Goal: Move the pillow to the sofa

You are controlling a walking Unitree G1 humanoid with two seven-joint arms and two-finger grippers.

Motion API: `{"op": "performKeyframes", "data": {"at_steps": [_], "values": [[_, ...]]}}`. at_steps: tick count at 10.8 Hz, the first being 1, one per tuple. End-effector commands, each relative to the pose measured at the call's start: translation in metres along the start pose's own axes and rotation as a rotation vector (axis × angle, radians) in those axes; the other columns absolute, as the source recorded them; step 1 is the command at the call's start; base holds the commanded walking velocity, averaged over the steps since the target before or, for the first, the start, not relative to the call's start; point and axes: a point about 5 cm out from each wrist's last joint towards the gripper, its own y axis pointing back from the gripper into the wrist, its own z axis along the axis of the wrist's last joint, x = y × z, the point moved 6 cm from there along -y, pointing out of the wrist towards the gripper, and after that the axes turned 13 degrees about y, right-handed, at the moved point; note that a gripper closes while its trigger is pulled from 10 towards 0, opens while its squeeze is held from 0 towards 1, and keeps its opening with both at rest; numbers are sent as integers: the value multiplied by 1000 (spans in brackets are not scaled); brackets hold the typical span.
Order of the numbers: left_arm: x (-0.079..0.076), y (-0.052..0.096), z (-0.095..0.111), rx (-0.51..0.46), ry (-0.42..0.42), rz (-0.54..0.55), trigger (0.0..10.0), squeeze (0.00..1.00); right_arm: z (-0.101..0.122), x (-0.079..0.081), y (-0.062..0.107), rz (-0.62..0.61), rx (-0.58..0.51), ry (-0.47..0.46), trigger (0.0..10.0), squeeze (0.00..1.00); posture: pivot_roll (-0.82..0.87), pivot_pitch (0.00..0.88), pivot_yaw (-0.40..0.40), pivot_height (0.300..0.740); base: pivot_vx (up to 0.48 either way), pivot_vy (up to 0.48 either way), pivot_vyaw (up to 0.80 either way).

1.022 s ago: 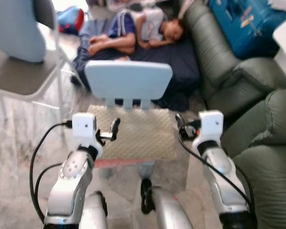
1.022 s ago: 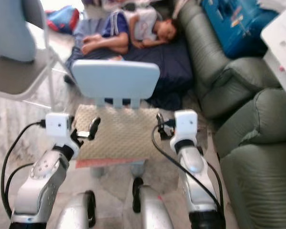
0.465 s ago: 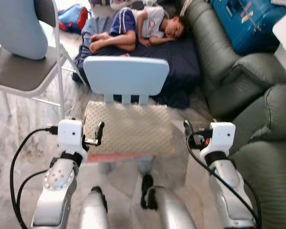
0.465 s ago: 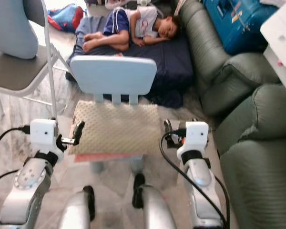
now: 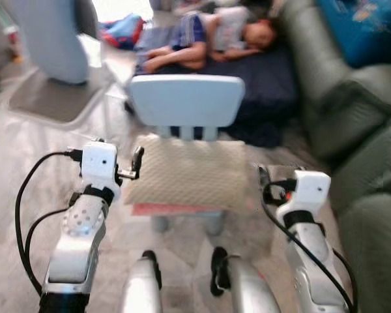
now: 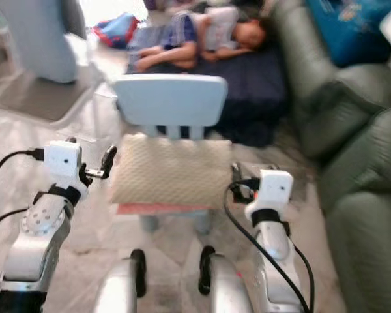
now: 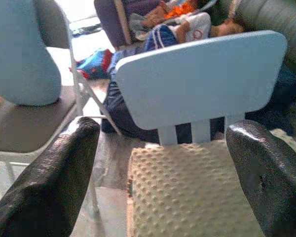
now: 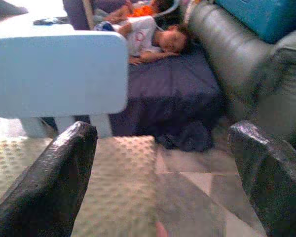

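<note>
My grippers will lift the beige pillow, and its front half will fold down between them, because the pillow lies flat with a thin front edge.
A beige dimpled pillow lies flat on the seat of a small light-blue chair right in front of me. My left gripper hovers at the pillow's left edge, fingers open, holding nothing. My right gripper stands at the pillow's right edge, also open and empty. In the left wrist view the pillow and the chair back show between the two black fingers. The green sofa runs along the right.
A person lies asleep on a dark blue mat on the floor behind the chair. A folding chair with a pale blue cushion stands at the far left. A blue case rests on the sofa.
The camera has shifted, so the scene sits further right and is blurred. Both grippers stay open beside the pillow; the left one has risen a little.
</note>
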Motion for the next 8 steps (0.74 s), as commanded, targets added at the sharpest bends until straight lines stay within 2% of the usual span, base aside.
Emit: {"op": "performKeyframes", "data": {"at_steps": [1,5,8], "values": [[7,6,-11,37,12,32,10000,0,-1,1,2,7,7,-11,10000,0,12,262,15,740,0,0,0],[18,19,-19,44,12,111,10000,0,2,8,-2,71,-4,1,10000,0,26,281,-25,740,0,0,0],[19,17,-19,48,26,122,10000,0,3,9,-2,85,-5,5,10000,0,13,285,-33,725,0,0,0]]}}
